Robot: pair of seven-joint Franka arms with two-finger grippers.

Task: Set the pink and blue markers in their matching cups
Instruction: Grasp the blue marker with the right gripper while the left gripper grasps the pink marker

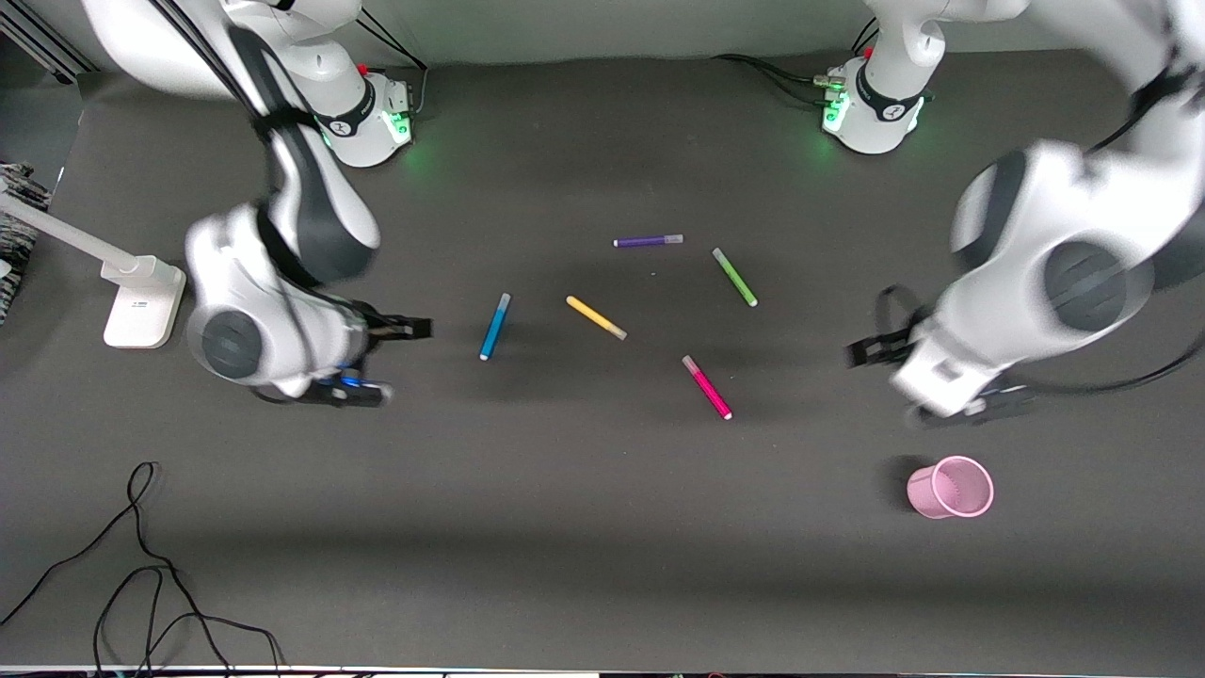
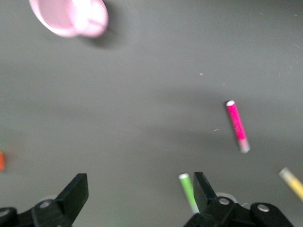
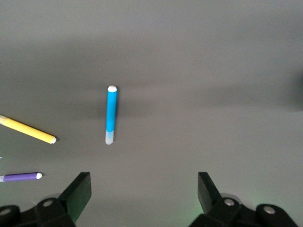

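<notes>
The pink mesh cup's opening (image 1: 962, 486) is much wider than the pink marker (image 1: 707, 388), so I expect the marker to lean on the cup's rim when the robot lets it fall in.
The blue marker (image 1: 495, 326) lies on the dark table toward the right arm's end; it also shows in the right wrist view (image 3: 111, 115). The pink marker (image 1: 707, 387) lies near the middle and shows in the left wrist view (image 2: 237, 125). The pink mesh cup (image 1: 951, 487) stands toward the left arm's end, nearer the front camera, and shows in the left wrist view (image 2: 71, 16). The blue cup is out of view. My right gripper (image 1: 391, 356) (image 3: 144, 194) hangs open and empty beside the blue marker. My left gripper (image 1: 890, 377) (image 2: 140, 194) hangs open and empty over bare table beside the pink cup.
A purple marker (image 1: 648, 241), a green marker (image 1: 734, 276) and a yellow marker (image 1: 596, 317) lie among the two task markers. A white stand (image 1: 141, 301) sits at the right arm's end. Black cables (image 1: 141, 584) lie near the front edge.
</notes>
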